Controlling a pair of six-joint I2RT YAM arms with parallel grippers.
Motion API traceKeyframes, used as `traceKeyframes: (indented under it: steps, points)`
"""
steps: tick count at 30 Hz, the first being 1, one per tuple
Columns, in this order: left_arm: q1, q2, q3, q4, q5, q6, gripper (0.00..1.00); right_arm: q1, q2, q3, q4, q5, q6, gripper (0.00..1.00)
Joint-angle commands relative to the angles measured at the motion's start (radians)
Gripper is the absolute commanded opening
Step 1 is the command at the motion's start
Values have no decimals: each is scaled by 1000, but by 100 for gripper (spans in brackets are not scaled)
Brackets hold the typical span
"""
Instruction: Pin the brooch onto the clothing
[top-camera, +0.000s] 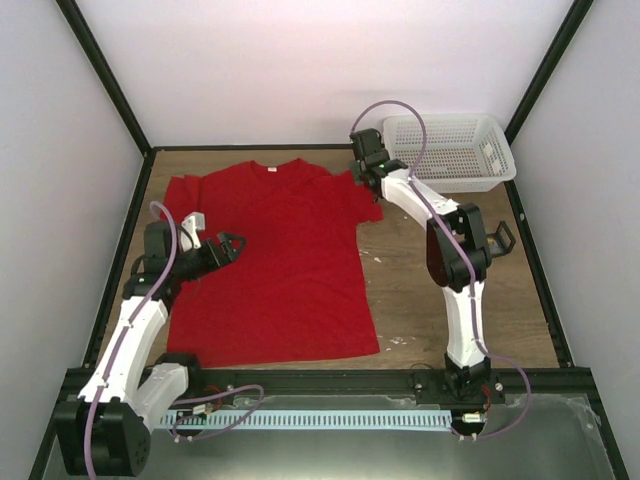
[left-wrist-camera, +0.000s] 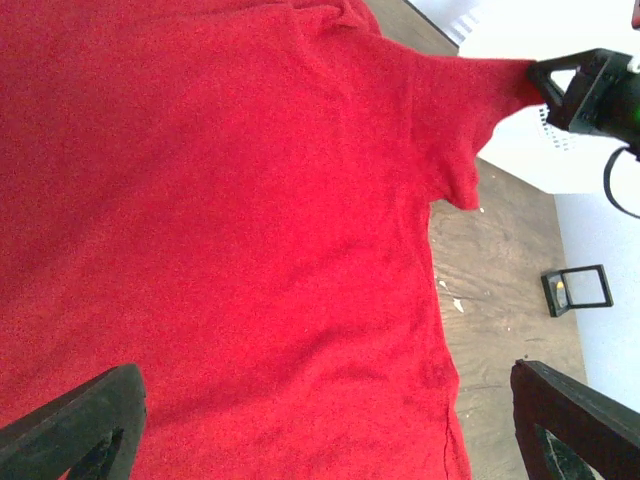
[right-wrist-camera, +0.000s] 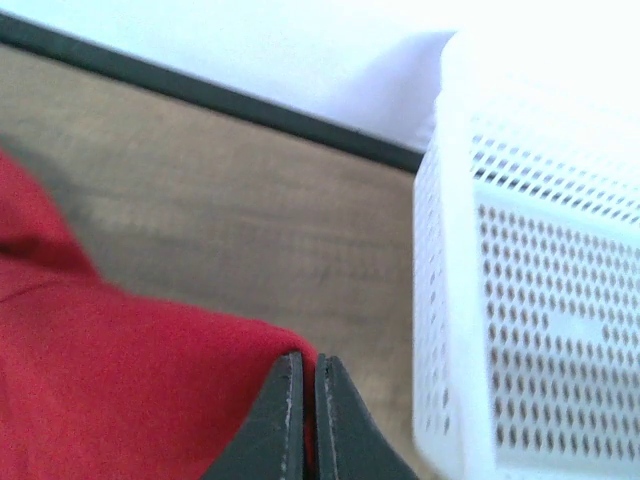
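Observation:
I go on pulling the sleeve (left-wrist-camera: 455, 105) with my right gripper only a moment longer before it lets go, because the sleeve is already stretched from the shirt's shoulder toward open wood (right-wrist-camera: 345, 260) next to the basket.
The red T-shirt (top-camera: 280, 260) lies flat on the table with its neck to the back. My left gripper (top-camera: 235, 243) hovers open and empty over the shirt's left half; its wrist view shows red cloth (left-wrist-camera: 220, 200) between spread fingers (left-wrist-camera: 70, 425). My right gripper (top-camera: 358, 175) is shut on the tip of the shirt's right sleeve (right-wrist-camera: 100, 380), with the jaws (right-wrist-camera: 303, 365) pinching the cloth edge. It also shows in the left wrist view (left-wrist-camera: 545, 80), pulling the sleeve taut. The brooch is not visible in any view.
A white mesh basket (top-camera: 450, 150) stands at the back right, close beside my right gripper (right-wrist-camera: 540, 300). A black wire-frame stand (top-camera: 498, 237) sits right of the shirt and also shows in the left wrist view (left-wrist-camera: 578, 290). Small white specks lie on the wood by the shirt's right edge.

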Motion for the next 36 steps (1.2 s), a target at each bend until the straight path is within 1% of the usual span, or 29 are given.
traceKeyframes:
  steps: [1, 4, 6, 10, 12, 15, 17, 18, 19, 20, 22, 24, 26, 27, 29, 30, 31, 33, 36]
  points:
    - [-1, 28, 31, 11, -5, -17, 100, -52, 90, 96, 165, 47, -170, 1]
    - [13, 85, 89, -17, -26, -26, 100, -56, 123, 67, 337, 51, -287, 1]
    - [32, 132, 130, -3, -22, -46, 99, -65, 156, 86, 375, 38, -331, 1]
    - [87, 241, 197, 82, -21, -123, 99, -89, 227, 184, 342, 21, -353, 1]
    - [105, 334, 237, 135, -32, -153, 99, -92, 245, 230, 291, 14, -340, 1]
    - [106, 468, 316, 213, -66, -157, 99, -92, 245, 258, 216, -77, -312, 2]
    - [102, 574, 386, 243, -82, -151, 99, -90, 246, 276, 191, -116, -305, 9]
    - [100, 628, 433, 242, -86, -145, 99, -91, 251, 298, 173, -121, -295, 18]
    - [98, 687, 481, 234, -84, -136, 98, -91, 259, 323, 151, -122, -286, 33]
    - [92, 744, 532, 236, -76, -121, 98, -91, 268, 352, 121, -120, -270, 44]
    - [73, 857, 642, 233, -54, -71, 97, -88, 287, 447, 24, -146, -211, 49]
    - [53, 969, 773, 181, -46, -22, 96, -83, 292, 518, -75, -217, -112, 54]
    - [40, 1078, 896, 130, -5, -3, 93, -74, 260, 523, -127, -338, -13, 64]
    - [36, 1125, 948, 130, 8, -5, 90, -69, 234, 498, -129, -424, 29, 70]
    - [21, 1208, 1034, 131, 10, -7, 88, -59, 178, 416, -100, -613, 115, 77]
    - [12, 1250, 1101, 120, 4, -6, 88, -56, 149, 378, -76, -693, 152, 81]
    - [5, 1292, 1153, 106, 1, -9, 88, -48, 124, 322, -58, -745, 188, 82]
    - [-2, 1370, 1252, 76, 10, -22, 88, -27, 71, 234, -24, -814, 220, 89]
    - [-10, 1453, 1328, 73, -29, -32, 89, -5, -12, 83, 19, -835, 246, 98]
